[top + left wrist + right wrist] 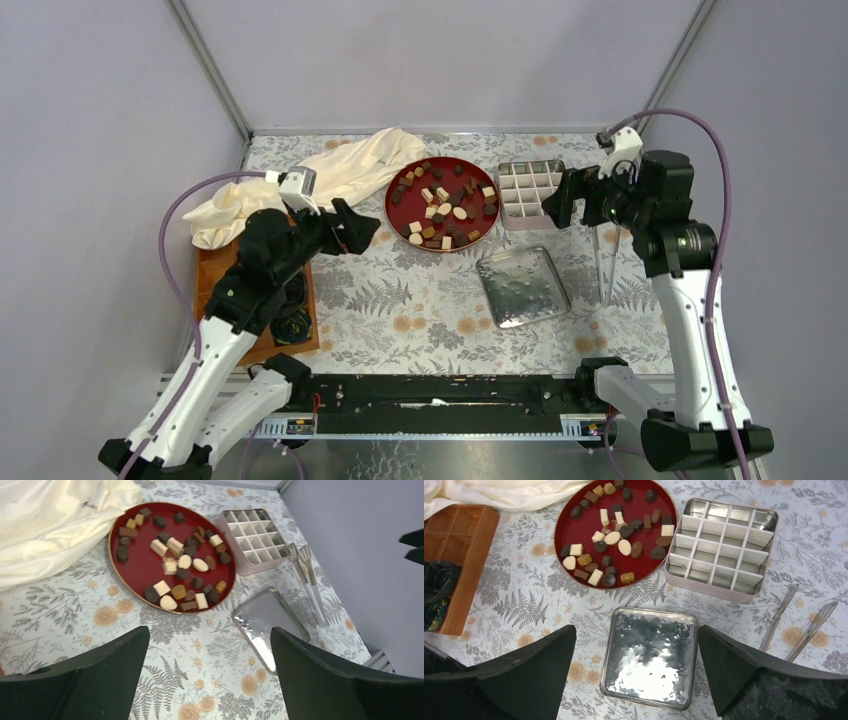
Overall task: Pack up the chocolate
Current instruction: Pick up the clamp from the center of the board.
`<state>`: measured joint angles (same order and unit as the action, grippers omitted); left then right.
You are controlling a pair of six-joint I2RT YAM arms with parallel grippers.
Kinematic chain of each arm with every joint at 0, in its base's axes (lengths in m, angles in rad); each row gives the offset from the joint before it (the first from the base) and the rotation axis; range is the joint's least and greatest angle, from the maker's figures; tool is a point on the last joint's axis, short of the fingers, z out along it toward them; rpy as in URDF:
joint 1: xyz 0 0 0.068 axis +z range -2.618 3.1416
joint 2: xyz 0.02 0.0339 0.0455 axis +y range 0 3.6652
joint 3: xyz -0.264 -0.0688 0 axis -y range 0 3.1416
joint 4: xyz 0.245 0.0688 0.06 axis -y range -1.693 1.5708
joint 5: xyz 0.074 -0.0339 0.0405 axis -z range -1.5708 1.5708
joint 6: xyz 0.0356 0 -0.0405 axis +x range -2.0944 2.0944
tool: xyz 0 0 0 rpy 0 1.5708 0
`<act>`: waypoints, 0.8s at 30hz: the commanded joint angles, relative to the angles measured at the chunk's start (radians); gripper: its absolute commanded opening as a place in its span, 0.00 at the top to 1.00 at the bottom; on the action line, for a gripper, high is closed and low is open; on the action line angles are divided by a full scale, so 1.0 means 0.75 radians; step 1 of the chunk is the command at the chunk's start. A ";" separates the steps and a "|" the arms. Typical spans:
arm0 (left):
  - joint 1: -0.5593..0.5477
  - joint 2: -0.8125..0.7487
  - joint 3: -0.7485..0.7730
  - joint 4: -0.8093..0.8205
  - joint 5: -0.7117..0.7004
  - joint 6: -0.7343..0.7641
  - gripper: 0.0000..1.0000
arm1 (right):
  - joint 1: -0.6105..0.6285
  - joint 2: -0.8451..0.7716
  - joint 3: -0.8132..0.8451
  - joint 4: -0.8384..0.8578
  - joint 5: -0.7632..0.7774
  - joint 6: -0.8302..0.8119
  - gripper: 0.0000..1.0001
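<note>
My right gripper should, as the metal tongs (776, 622) lie free of the tin and its lid, carry on going open toward their outer arm (807, 636) until its fingers straddle it.
The chocolate (441, 212) is a scatter of small dark, tan and cream pieces on a round red plate (388, 207) at the back middle of the table. The left wrist view shows the chocolate (185, 561) on the plate (140, 570) ahead of my left gripper (209, 628). That left gripper (362, 228) hovers open and empty just left of the plate. Right of the plate stands a divided tin (530, 190) with bare cells. My right gripper (556, 200) hangs open above it, holding nothing. In the right wrist view the chocolate (613, 538), tin (721, 545) and gripper (636, 628) all show.
The tin's shiny lid (522, 287) lies flat in front of the tin. Metal tongs (605, 265) rest at the right. A cream cloth (330, 175) is bunched at the back left. A wooden box (461, 555) with dark coiled items (436, 590) sits at the left.
</note>
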<state>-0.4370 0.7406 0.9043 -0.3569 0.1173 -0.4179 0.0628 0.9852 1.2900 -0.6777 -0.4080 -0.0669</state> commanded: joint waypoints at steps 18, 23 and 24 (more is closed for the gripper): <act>0.416 0.096 -0.159 0.324 0.309 -0.440 0.01 | -0.315 0.576 0.311 -0.272 -0.220 -0.256 0.01; 0.445 0.081 -0.350 0.526 0.379 -0.632 0.02 | -0.471 0.620 0.102 -0.112 -0.043 -0.313 0.01; 0.448 0.082 -0.386 0.557 0.389 -0.659 0.03 | -0.499 0.618 0.043 -0.085 -0.005 -0.321 0.01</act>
<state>-0.1188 0.8131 0.6952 -0.1238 0.3351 -0.7731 -0.2436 1.4590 1.4250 -0.7921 -0.5117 -0.2481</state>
